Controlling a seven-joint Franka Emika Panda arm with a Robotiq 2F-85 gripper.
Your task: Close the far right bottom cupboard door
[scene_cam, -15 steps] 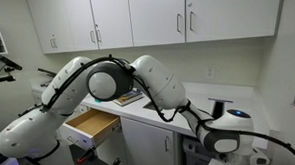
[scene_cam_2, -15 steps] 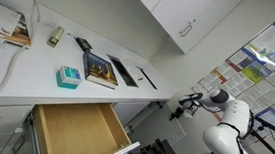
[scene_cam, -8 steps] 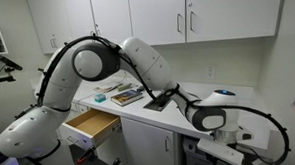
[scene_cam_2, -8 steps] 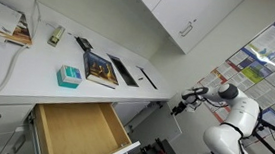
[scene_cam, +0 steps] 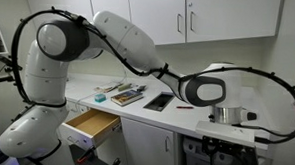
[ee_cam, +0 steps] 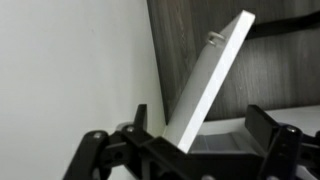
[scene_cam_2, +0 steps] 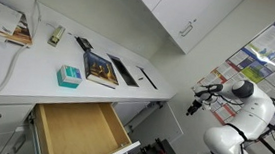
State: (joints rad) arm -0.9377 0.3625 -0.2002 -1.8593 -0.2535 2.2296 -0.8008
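I should move my open gripper, which straddles the cupboard door's edge (ee_cam: 216, 76), round to the door's side with the handle (ee_cam: 203, 62) and then push the door shut from there.
The far right bottom cupboard door (ee_cam: 213, 75) shows in the wrist view as a white panel seen edge-on. It leans from upper right to lower left above the dark wood-grain floor. My gripper (ee_cam: 200, 122) is open, its black fingers (ee_cam: 268, 125) standing on either side of the door's lower edge without pressing it. In the first exterior view the gripper (scene_cam: 225, 148) (scene_cam_2: 194, 104) hangs below the counter's right end, at the dark cupboard opening (scene_cam: 196, 155). The door itself cannot be made out there.
A light wooden drawer (scene_cam: 90, 123) (scene_cam_2: 76, 132) stands pulled out under the counter (scene_cam: 202, 103). Books and a teal box (scene_cam_2: 68, 76) lie on the counter. White wall cupboards (scene_cam: 180, 19) hang above. A white wall (ee_cam: 70, 70) is close beside the door.
The arm has swung its elbow up and to the left and the wrist has risen. The jaws have opened wide over the last second.
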